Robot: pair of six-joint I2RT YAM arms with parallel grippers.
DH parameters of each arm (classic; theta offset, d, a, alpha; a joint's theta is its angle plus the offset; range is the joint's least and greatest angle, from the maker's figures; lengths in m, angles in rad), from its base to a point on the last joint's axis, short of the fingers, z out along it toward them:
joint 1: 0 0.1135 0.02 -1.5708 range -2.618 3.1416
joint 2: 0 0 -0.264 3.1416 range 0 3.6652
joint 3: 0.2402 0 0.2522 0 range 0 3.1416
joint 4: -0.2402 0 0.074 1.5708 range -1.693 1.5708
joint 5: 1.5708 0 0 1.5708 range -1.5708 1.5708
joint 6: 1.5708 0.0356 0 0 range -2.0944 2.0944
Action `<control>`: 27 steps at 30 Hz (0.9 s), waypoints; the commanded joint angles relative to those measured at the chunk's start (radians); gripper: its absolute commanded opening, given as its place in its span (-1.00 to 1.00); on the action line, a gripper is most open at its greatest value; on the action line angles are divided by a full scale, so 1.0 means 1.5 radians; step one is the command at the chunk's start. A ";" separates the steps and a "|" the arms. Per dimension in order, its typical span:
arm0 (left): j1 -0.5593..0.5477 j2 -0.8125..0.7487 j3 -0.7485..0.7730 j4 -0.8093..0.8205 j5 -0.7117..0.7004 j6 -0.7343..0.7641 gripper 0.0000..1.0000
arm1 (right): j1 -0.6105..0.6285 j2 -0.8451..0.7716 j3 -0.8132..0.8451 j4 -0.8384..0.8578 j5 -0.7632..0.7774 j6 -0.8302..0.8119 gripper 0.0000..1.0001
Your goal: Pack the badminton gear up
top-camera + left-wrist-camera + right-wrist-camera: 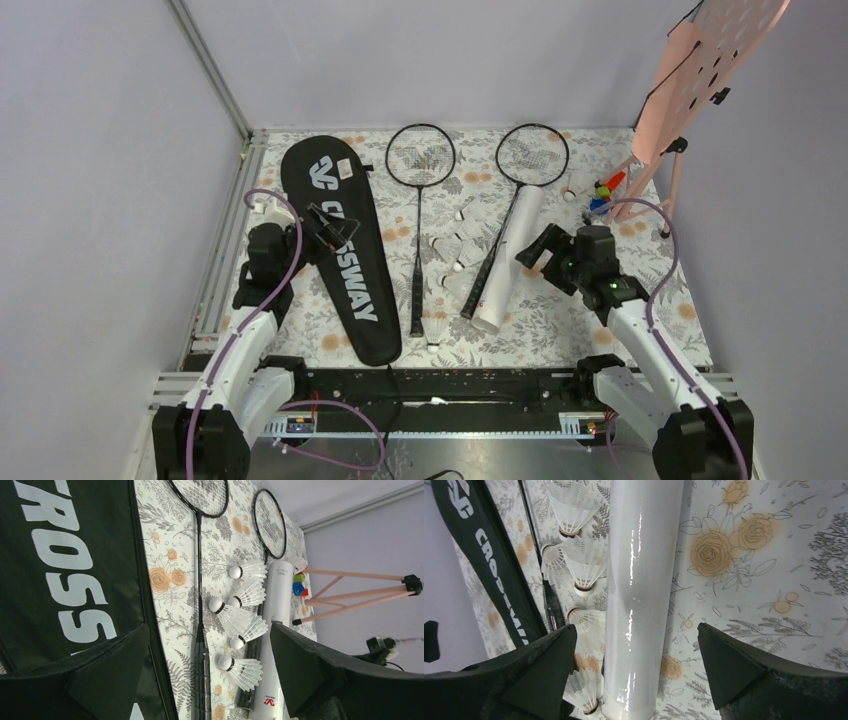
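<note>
My right gripper's open fingers are across the white tube's narrow width (640, 595). I should keep going down until they are on both sides of the tube's middle (512, 246), and then close them.
The black "CROSSWAY" bag (340, 250) lies flat at the left. Two black rackets lie beside it, the left racket (420, 160) and the right racket (532, 155), heads toward the back. The white tube (508, 262) lies along the right racket's handle. Several white shuttlecocks (452, 250) lie between the rackets. My left gripper (322, 228) is open and empty above the bag's edge (60, 570); the shuttlecocks (235, 615) show beyond it. My right gripper (538, 250) is open and empty just above the tube (639, 595), one finger either side.
A pink perforated board (700, 70) on a stand is at the back right, with small coloured toys (603, 192) at its foot. Grey walls close in left, back and right. A metal rail (215, 270) runs along the left edge of the floral cloth.
</note>
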 commanded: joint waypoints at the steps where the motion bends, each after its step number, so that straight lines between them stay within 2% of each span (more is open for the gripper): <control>1: -0.004 0.013 0.005 0.067 0.047 -0.005 0.97 | 0.057 0.070 0.019 0.092 0.112 0.038 0.97; 5: -0.005 0.014 0.004 0.066 0.051 -0.004 0.97 | 0.060 0.164 0.033 0.171 0.114 0.061 0.97; 13: -0.005 0.006 0.000 0.063 0.051 -0.003 0.97 | 0.077 0.358 0.117 0.234 0.110 0.081 0.97; 27: -0.005 0.016 0.003 0.067 0.050 0.000 0.97 | 0.109 0.472 0.163 0.206 0.176 0.097 0.97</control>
